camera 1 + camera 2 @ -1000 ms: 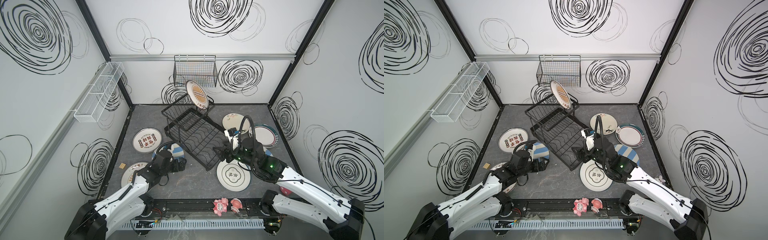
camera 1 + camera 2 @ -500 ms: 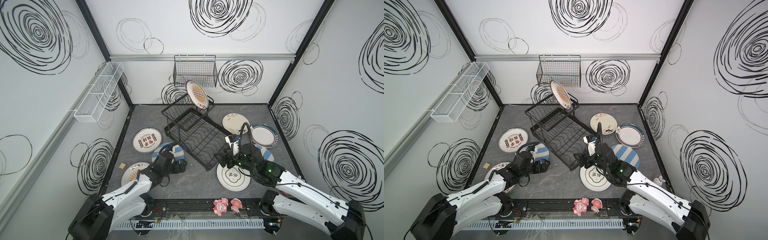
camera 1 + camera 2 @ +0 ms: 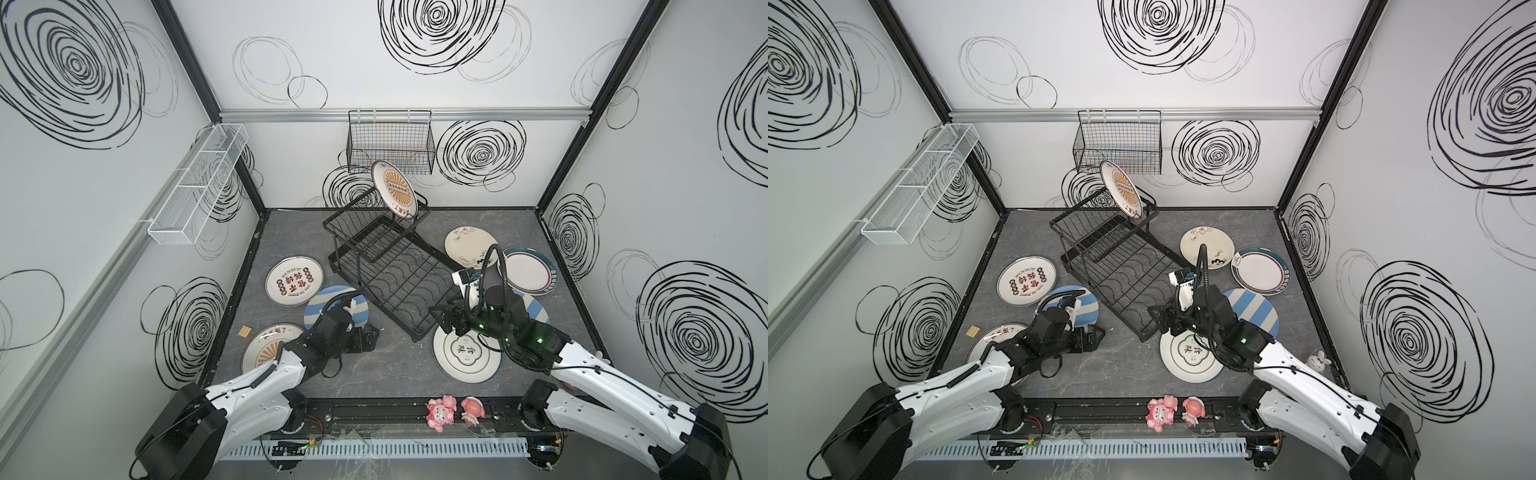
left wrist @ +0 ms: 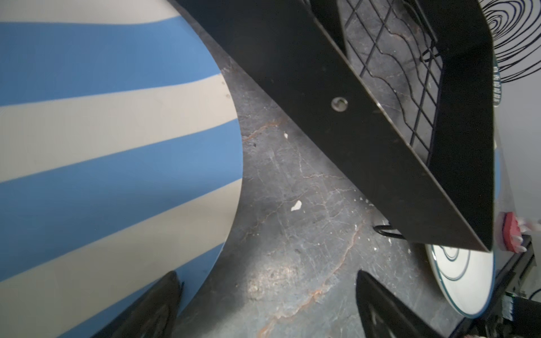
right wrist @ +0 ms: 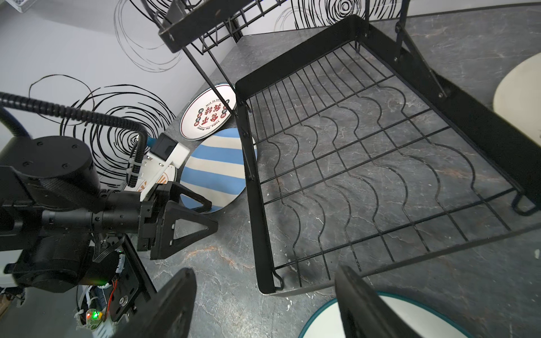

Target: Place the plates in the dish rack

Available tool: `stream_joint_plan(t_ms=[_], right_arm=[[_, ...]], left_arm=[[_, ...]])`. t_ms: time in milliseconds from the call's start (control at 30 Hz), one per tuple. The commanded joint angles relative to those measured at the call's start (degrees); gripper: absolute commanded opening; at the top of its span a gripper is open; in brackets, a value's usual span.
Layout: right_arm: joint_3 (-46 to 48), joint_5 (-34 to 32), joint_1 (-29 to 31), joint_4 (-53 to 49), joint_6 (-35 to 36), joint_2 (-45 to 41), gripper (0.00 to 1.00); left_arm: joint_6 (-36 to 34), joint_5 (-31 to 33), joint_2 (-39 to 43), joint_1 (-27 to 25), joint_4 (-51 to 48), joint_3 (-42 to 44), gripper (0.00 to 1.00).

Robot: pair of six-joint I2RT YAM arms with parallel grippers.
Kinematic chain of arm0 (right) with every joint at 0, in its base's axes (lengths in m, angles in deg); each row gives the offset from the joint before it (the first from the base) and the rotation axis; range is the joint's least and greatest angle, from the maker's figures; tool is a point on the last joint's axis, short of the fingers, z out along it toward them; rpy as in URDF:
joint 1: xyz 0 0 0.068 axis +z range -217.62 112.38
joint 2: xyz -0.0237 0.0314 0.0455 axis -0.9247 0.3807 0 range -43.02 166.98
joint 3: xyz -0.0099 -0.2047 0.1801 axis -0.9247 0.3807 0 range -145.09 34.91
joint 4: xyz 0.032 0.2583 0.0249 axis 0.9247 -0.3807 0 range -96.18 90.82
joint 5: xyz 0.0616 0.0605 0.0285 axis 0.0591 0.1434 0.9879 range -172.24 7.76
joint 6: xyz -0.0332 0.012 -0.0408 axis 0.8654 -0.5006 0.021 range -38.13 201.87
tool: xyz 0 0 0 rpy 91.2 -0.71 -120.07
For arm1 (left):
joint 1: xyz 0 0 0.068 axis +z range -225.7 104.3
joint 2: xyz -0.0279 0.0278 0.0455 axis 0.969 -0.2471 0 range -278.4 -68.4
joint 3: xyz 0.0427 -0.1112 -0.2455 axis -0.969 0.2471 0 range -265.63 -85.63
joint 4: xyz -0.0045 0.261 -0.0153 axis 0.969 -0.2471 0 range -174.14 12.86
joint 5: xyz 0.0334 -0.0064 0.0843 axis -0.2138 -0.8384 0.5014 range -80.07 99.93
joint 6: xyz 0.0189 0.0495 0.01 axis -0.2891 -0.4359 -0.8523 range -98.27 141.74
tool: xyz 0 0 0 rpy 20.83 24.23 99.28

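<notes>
I should swing my left gripper round to the opposite edge (image 3: pixel 309 299) and push the plate clear, because it blocks the blue-striped plate's edge (image 3: pixel 367 313) that faces my right gripper.
The black dish rack (image 3: pixel 395 282) stands mid-table, with an orange sunburst plate (image 3: pixel 394 194) leaning in its upper basket. Other plates lie flat around it: a blue-striped plate (image 3: pixel 328 309), a green-medallion plate (image 3: pixel 465 353), a teal-rimmed plate (image 3: pixel 528 270). My left gripper (image 3: pixel 372 337) is open, low over the table beside the striped plate (image 4: pixel 102 146); one fingertip (image 4: pixel 164 298) overlaps that plate's edge. My right gripper (image 3: pixel 440 320) is open and empty at the rack's near corner (image 5: pixel 269 286), with one finger (image 5: pixel 366 307) above the medallion plate's (image 5: pixel 395 319) rim.
More plates lie flat: a red-lettered one (image 3: pixel 294 281), a second sunburst (image 3: pixel 266 351), a cream one with drawings (image 3: pixel 469 245), and a striped one (image 3: pixel 536 309) partly under my right arm. Pink figurines (image 3: pixel 440 409) sit at the front edge. A small wooden block (image 3: pixel 245 331) lies at left.
My right gripper has come down and slightly nearer, staying at the rack's near corner by the medallion plate. My left gripper has shifted slightly right and nearer. Both stay open.
</notes>
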Motion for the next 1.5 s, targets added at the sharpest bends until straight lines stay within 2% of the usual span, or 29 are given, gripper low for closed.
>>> stream_joint_plan(t_ms=[0,167,367,467,533,633,700,733,867,1000,1067,1233,1467], right_arm=[[0.89,4.78,-3.78,2.59,-0.83,-0.63,0.79],[-0.28,8.61,-7.23,0.56,0.38,0.31,0.79],[-2.11,11.93,-7.19,-4.39,1.38,3.43,0.79],[0.07,15.73,-5.89,-2.42,-2.5,3.68,0.78],[2.0,15.19,-2.04,0.02,-6.57,3.64,0.77],[4.22,9.45,7.65,5.0,-13.95,3.11,0.77],[6.17,4.65,13.11,9.95,-19.72,3.08,0.77],[7.39,1.78,15.48,13.02,-22.73,3.26,0.77],[10.57,-5.62,20.28,24.07,-32.82,6.54,0.77],[9.08,-9.88,24.35,27.88,-37.29,12.13,0.77],[6.83,-9.6,25.55,27.0,-37.21,15.59,0.77],[2.3,-3.53,25.07,28.65,-35.19,25.1,0.79],[-2.95,-1.12,23.99,25.42,-32.23,32.51,0.79]], left_arm=[[4.96,-0.57,1.23,-4.11,1.02,1.13,0.96],[8.68,0.18,1.47,-9.21,2.34,1.4,0.96],[11.52,-0.87,-1.37,-16.36,8.38,-0.04,0.96],[9.46,0.55,-3.74,-20.06,1.35,-6.61,0.96],[7.0,2.57,-2.29,-19.79,-4.99,-10.55,0.96],[2.84,8.15,2.63,-15.34,-13.62,-15.36,0.96],[-0.06,9.4,4.83,-8.92,-15.39,-16.0,0.96],[-1.77,8.87,5.17,-4.11,-14.95,-15.63,0.96],[-6.42,10.74,3.9,11.1,-7.66,-11.26,0.96],[-8.35,10.5,-0.14,19.63,1.64,-7.72,0.96],[-9.06,8.92,-3.33,22.59,4.36,-7.2,0.96],[-10.27,2.94,-10.29,28.46,9.71,-7.34,0.96],[-12.12,1.1,-14.1,30.21,13.02,-9.12,0.96]])
